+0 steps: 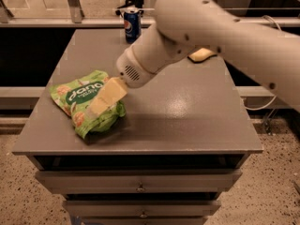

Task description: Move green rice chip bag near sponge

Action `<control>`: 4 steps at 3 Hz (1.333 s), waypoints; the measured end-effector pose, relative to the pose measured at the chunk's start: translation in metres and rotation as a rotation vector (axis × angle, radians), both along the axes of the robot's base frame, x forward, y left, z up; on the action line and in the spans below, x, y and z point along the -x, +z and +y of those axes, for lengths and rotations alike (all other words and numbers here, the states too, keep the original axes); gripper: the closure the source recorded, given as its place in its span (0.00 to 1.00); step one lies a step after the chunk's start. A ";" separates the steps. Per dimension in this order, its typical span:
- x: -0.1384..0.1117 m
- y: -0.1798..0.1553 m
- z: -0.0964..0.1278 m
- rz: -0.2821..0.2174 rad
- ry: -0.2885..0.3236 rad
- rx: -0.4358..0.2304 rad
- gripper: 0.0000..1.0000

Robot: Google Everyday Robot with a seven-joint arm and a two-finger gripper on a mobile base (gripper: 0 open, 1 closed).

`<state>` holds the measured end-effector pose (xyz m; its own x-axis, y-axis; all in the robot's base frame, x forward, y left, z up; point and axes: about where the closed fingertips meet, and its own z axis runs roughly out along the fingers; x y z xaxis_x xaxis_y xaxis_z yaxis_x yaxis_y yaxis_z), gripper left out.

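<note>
The loose end of the green rice chip bag [77, 95] should stay spread out sideways from the robot's gripper when the robot lifts the bag, because the bag looks puffed and creased [99, 123].
The green rice chip bag [79, 100] lies flat near the front left of the grey table [187, 121], with white "dang" lettering on a dark band. The sponge [202, 55], pale yellow, lies at the back right of the table, partly hidden behind my arm. My gripper [101, 102] with pale yellow fingers reaches down from the right and sits over the bag's right half, right at its surface.
A blue Pepsi can [131, 25] stands at the table's back edge, left of centre. My white arm [211, 27] crosses above the table from the upper right. Drawers [140, 186] sit below the front edge. A railing runs behind the table.
</note>
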<state>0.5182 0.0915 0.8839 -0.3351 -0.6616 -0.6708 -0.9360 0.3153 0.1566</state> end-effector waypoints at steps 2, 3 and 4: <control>0.003 -0.043 0.048 0.091 -0.049 -0.027 0.15; -0.002 -0.047 0.044 0.092 -0.086 -0.023 0.38; -0.013 -0.036 0.019 0.048 -0.121 0.000 0.62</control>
